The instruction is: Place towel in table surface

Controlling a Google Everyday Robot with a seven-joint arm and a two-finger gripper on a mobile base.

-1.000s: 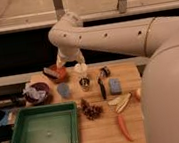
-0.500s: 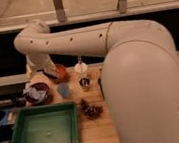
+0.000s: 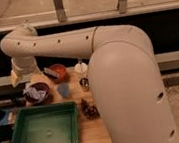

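The towel [image 3: 33,93] is loosely crumpled in the purple bowl [image 3: 46,93]. It will come free and hang in a limp heap when I lift it.
The towel [image 3: 35,92] is a crumpled pale blue-grey cloth lying in the purple bowl [image 3: 44,97] at the back left of the table surface [image 3: 89,132], a tan wooden top. My arm sweeps in from the right and bends down at the far left. My gripper [image 3: 18,86] hangs high above the table, behind and to the left of the purple bowl, partly hidden behind the wrist. It is open and holds nothing.
A green tray [image 3: 43,132] fills the front left. Behind the purple bowl an orange bowl [image 3: 60,70] holds a grey and black block-like object [image 3: 50,73]. A blue-grey cup [image 3: 64,90], a white bottle [image 3: 81,67], a metal cup [image 3: 84,82] and a bunch of dark red grapes [image 3: 91,111] sit mid-table.
The arm has swung left and down, bringing the gripper from above the orange bowl to high above the table, behind and to the left of the purple bowl. The arm's bulk now covers the table's right side.
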